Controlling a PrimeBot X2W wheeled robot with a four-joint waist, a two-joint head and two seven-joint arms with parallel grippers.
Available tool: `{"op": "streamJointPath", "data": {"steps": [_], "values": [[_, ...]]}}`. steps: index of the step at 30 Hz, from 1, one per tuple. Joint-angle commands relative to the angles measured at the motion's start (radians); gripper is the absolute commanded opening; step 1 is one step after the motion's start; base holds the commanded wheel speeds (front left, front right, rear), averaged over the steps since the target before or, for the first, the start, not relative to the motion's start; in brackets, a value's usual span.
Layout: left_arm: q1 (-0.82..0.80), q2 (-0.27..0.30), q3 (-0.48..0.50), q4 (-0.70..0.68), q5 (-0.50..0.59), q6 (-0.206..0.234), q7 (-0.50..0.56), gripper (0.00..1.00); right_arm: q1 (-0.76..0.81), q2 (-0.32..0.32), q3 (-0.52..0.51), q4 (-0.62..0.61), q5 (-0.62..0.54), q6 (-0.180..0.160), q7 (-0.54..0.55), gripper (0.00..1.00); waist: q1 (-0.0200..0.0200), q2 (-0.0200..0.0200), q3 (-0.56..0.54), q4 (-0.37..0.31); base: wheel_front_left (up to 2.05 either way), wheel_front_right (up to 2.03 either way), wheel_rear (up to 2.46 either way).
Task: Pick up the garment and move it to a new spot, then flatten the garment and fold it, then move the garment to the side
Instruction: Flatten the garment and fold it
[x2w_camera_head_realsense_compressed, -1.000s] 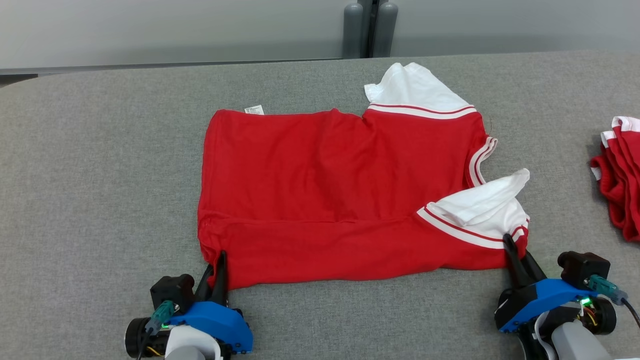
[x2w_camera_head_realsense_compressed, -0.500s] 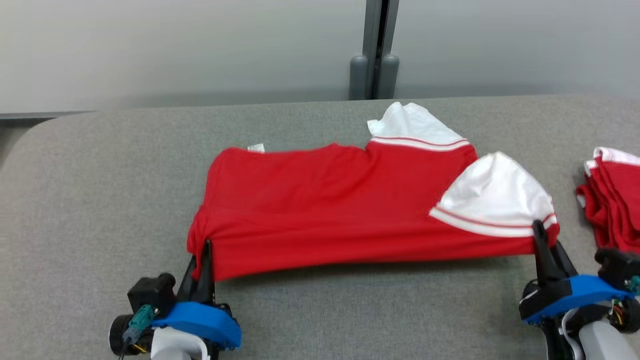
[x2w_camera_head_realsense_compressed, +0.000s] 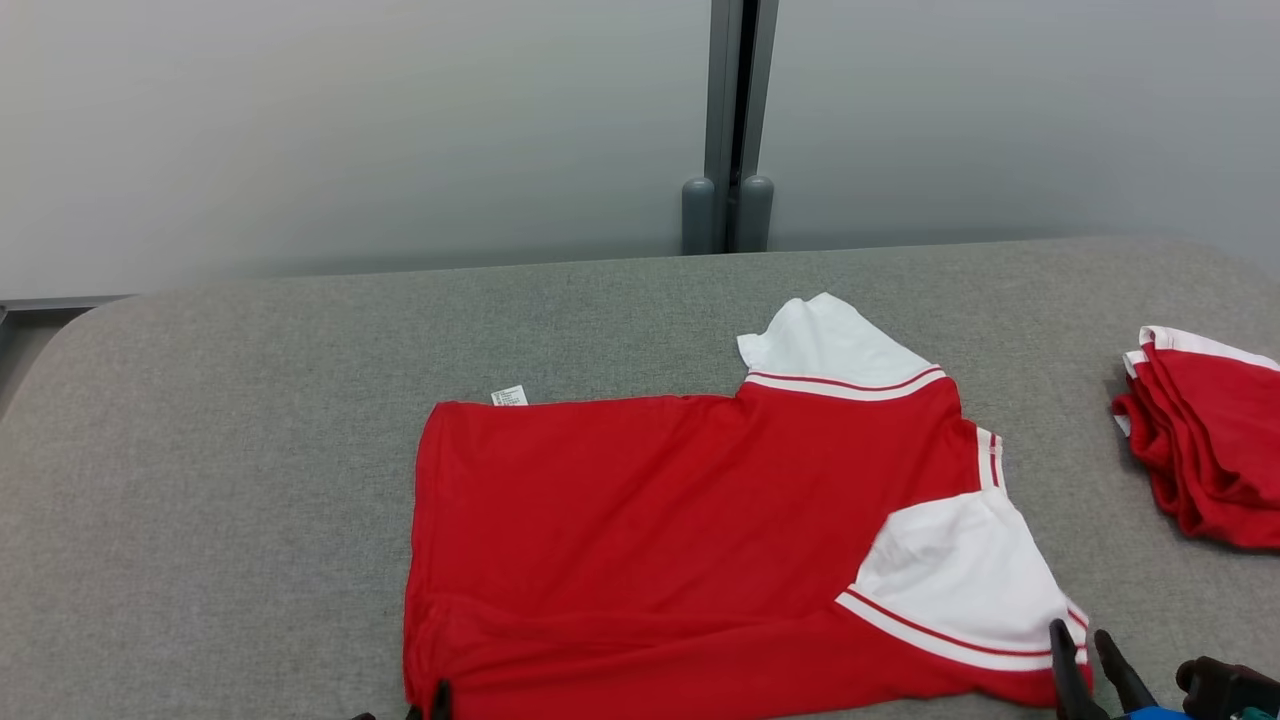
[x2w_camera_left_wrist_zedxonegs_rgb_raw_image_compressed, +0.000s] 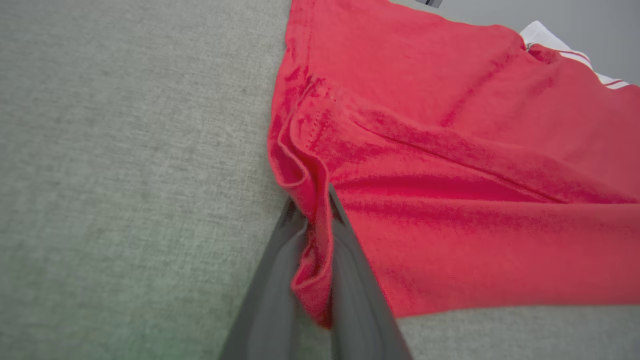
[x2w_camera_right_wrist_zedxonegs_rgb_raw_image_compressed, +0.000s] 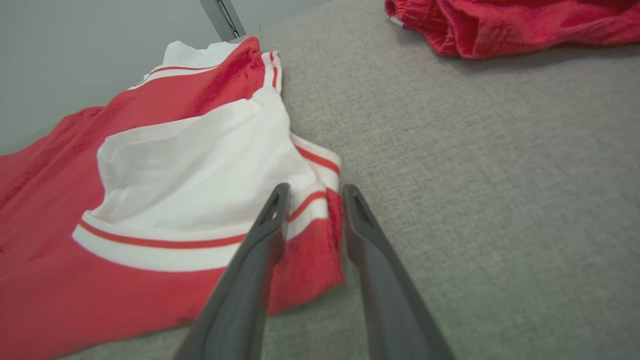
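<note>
I expect the garment to show its hidden front when I fold it over, because the collar (x2w_camera_head_realsense_compressed: 991, 458) is a shallow band on the garment's plain red (x2w_camera_head_realsense_compressed: 648, 510) back.
The garment (x2w_camera_head_realsense_compressed: 640, 540), a red shirt with white sleeves, lies spread on the grey table (x2w_camera_head_realsense_compressed: 200, 450). Its near white sleeve (x2w_camera_head_realsense_compressed: 960, 580) is folded inward over the red body. At the near left corner, my left gripper (x2w_camera_head_realsense_compressed: 432, 700) is shut on the bunched red hem (x2w_camera_left_wrist_zedxonegs_rgb_raw_image_compressed: 312, 240), which shows pinched between the two fingers in the left wrist view. My right gripper (x2w_camera_head_realsense_compressed: 1080, 635) stands open at the near right corner. In the right wrist view its fingers (x2w_camera_right_wrist_zedxonegs_rgb_raw_image_compressed: 272, 215) are parted, with the red-and-white sleeve corner (x2w_camera_right_wrist_zedxonegs_rgb_raw_image_compressed: 310, 235) lying loose between them.
A pile of folded red garments (x2w_camera_head_realsense_compressed: 1210, 440) sits at the table's right edge, also visible in the right wrist view (x2w_camera_right_wrist_zedxonegs_rgb_raw_image_compressed: 500, 25). A grey wall with an upright post (x2w_camera_head_realsense_compressed: 730, 120) stands behind the table. The table's far left corner is rounded.
The head camera has tilted up. The right gripper's fingers have parted and let go of the sleeve corner. The near edge has moved closer to me, the left still gripping.
</note>
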Motion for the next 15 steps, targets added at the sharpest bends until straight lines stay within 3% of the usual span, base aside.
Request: {"op": "streamJointPath", "data": {"steps": [1, 7, 15], "values": [[-0.016, 0.008, -0.001, 0.013, -0.006, 0.01, -0.001, 1.0, -0.013, -0.01, 0.002, 0.004, -0.019, -0.001, -0.003, 1.0, 0.0001, 0.0, 0.005, 0.003, 0.0, 0.0, 0.0], [-0.12, 0.017, 0.028, 0.011, 0.046, 0.022, -0.001, 1.0, -0.08, -0.026, -0.006, -0.016, -0.064, -0.001, -0.003, 1.0, 0.0001, 0.0, 0.046, 0.014, 0.0, 0.0, 0.0], [-0.417, 0.079, 0.008, 0.106, 0.071, -0.053, 0.047, 1.0, -0.222, -0.05, 0.045, -0.029, -0.073, -0.001, -0.003, 1.0, 0.0001, 0.0, 0.148, 0.013, 0.0, 0.0, 0.0]]}}
